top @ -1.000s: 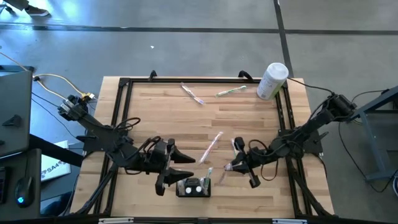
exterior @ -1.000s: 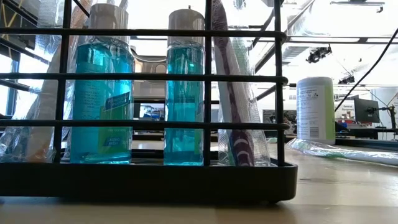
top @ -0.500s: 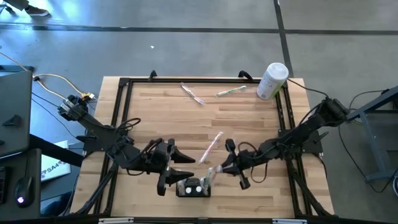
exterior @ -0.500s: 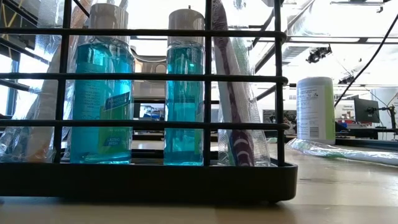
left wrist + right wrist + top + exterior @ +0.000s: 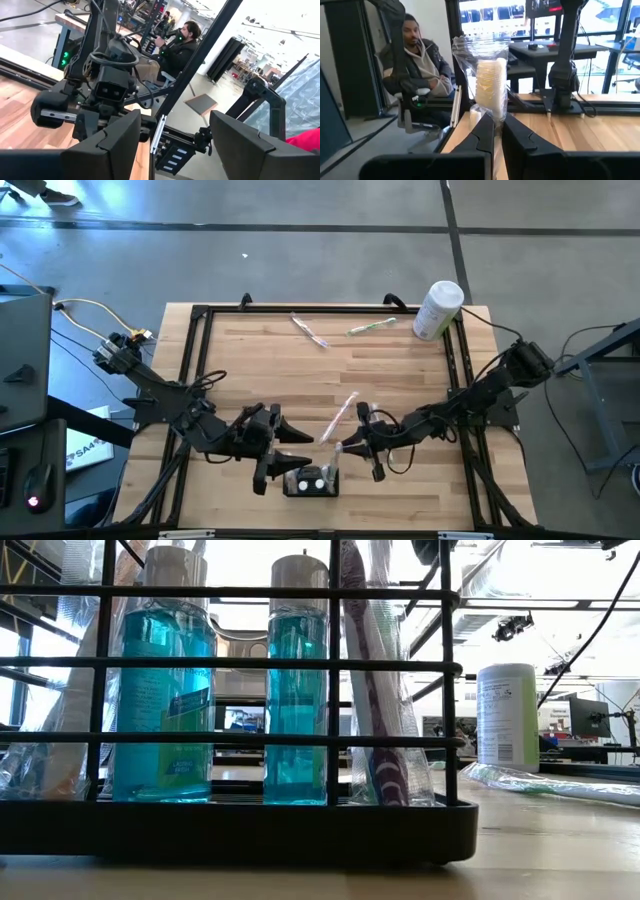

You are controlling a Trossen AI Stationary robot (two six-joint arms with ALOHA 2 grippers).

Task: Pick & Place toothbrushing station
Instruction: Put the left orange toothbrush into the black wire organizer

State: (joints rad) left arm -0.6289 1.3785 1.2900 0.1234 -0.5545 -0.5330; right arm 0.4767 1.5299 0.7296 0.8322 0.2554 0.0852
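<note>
I keep lowering the toothbrush into the black rack until its handle touches the rack's base (image 5: 392, 802): the toothbrush's bristled head (image 5: 490, 87) stands upright above my right gripper's fingers.
The toothbrushing station (image 5: 310, 480) is a low black wire rack near the table's near edge. It fills the low view (image 5: 240, 830), holding blue bottles and a purple wrapped brush. My right gripper (image 5: 343, 450) is just right of the station. It is shut on a clear-wrapped toothbrush with yellow bristles (image 5: 490, 80). Its wrap also shows behind the rack's bars in the low view (image 5: 388, 660). My left gripper (image 5: 292, 450) is open and empty, just left of and beyond the station. My right gripper pinches the wrapped toothbrush's handle just below the head (image 5: 496, 119) between its two fingers. The fingers come level from the table's right. The head end (image 5: 489, 75) sticks out past the fingertips. The brush's other end is hidden by the gripper.
Another wrapped toothbrush (image 5: 343, 412) lies mid-table, and two more (image 5: 310, 330) (image 5: 371, 326) lie near the far edge. A tall white container (image 5: 437, 308) stands at the far right corner. A black frame (image 5: 200, 360) runs round the table. A seated person (image 5: 420, 65) is beyond the table.
My right gripper has moved toward the table's left edge with the wrapped toothbrush, closing on the station. The brush's clear wrap now shows behind the rack's bars in the low view.
</note>
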